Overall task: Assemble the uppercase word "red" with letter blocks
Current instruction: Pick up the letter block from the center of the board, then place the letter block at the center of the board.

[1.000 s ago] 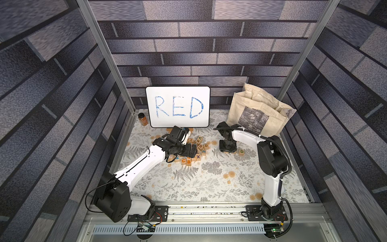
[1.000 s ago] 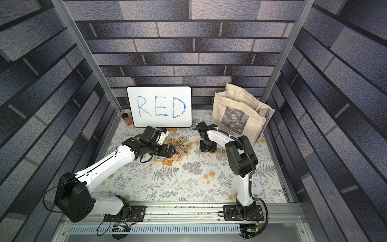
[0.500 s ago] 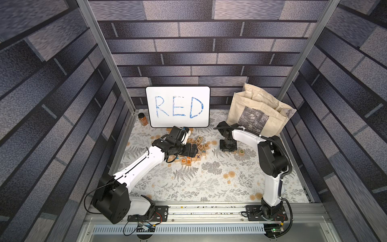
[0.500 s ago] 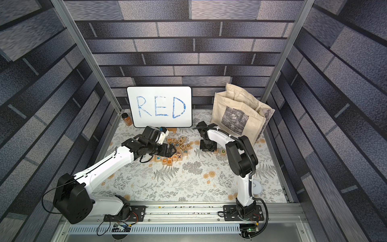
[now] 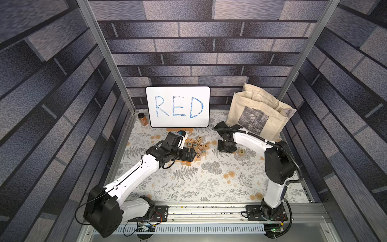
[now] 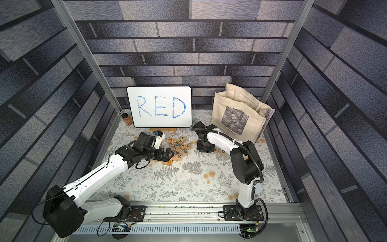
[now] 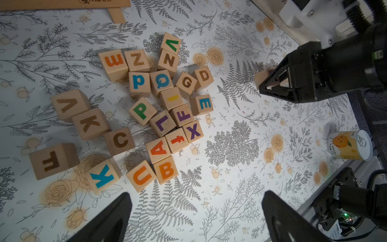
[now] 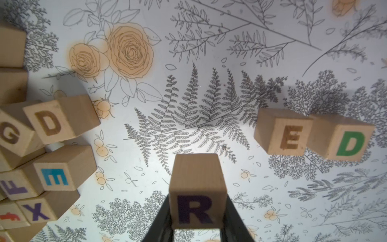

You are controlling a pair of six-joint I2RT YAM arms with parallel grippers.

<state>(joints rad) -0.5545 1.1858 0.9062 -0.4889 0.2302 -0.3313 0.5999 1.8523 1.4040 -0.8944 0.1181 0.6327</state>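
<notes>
My right gripper should keep carrying the R block, as the R block's letter is upright and the mat in front of the pile is clear, until it rests there.
My right gripper is shut on the dark-purple R block, held just above the floral mat. In both top views this gripper points down and hides the R. The teal E block and the orange-brown D block lie at the pile's edge nearest the right gripper. My left gripper hovers open over the pile's near side, nothing between its fingers.
To the right of the held R, a brown-lettered E cube and a green-lettered D cube stand side by side. Several other letter cubes form the pile. Behind stand the RED whiteboard, a jar and a tote bag. A can sits near the rail.
The right gripper has risen and moved a little sideways with the R; the left one shifted only slightly.
</notes>
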